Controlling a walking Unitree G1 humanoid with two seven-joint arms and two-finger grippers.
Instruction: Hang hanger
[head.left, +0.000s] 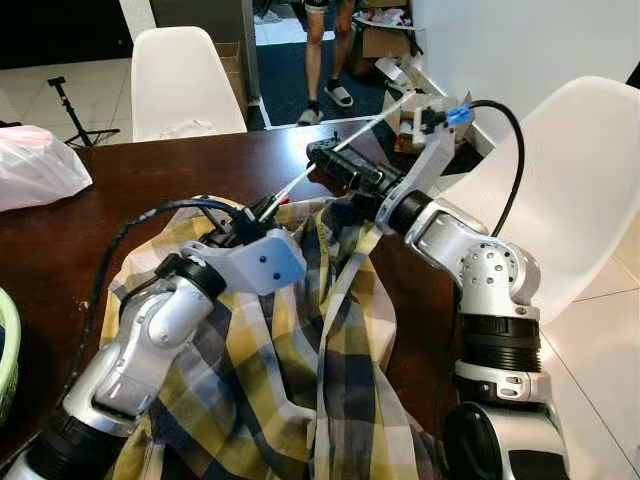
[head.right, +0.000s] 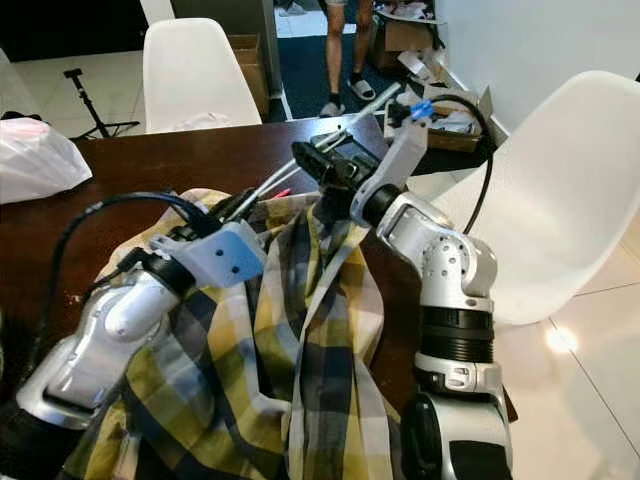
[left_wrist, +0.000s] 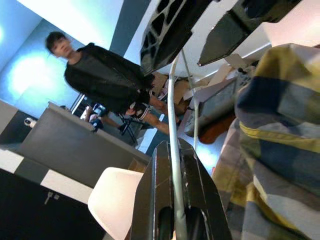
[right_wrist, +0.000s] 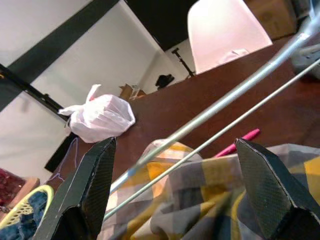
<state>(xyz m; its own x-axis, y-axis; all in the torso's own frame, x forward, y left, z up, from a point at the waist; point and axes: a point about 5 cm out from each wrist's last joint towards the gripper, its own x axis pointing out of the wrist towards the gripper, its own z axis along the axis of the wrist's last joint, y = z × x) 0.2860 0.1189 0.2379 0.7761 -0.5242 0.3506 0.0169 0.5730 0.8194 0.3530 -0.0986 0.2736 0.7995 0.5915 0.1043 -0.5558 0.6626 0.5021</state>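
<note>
The thin wires (right_wrist: 171, 169) run uncovered above the bunched shirt. Only the hanger (head.left: 362, 131) will come away, and the shirt will stay behind, when I carry the hanger.
A yellow and blue plaid shirt (head.left: 300, 370) lies bunched on the dark brown table (head.left: 150, 175). A thin white wire hanger (head.left: 345, 142) is held in the air above the shirt, slanting toward the far right. At the collar, my left gripper (head.left: 265, 208) is shut on the hanger's wire (left_wrist: 172, 150), which passes between its fingers (left_wrist: 155, 200). Further along the hanger, my right gripper (head.left: 325, 160) is open; its two fingers (right_wrist: 87, 200) stand wide apart, with the hanger's wires (right_wrist: 215, 107) crossing the gap between them.
A white plastic bag (head.left: 35, 165) lies at the table's far left, a green basket rim (head.left: 5, 350) at the near left, a pink pen (right_wrist: 237, 142) by the shirt. White chairs (head.left: 185, 80) (head.left: 560, 180) stand behind and right. A person's legs (head.left: 325, 50) are in the doorway.
</note>
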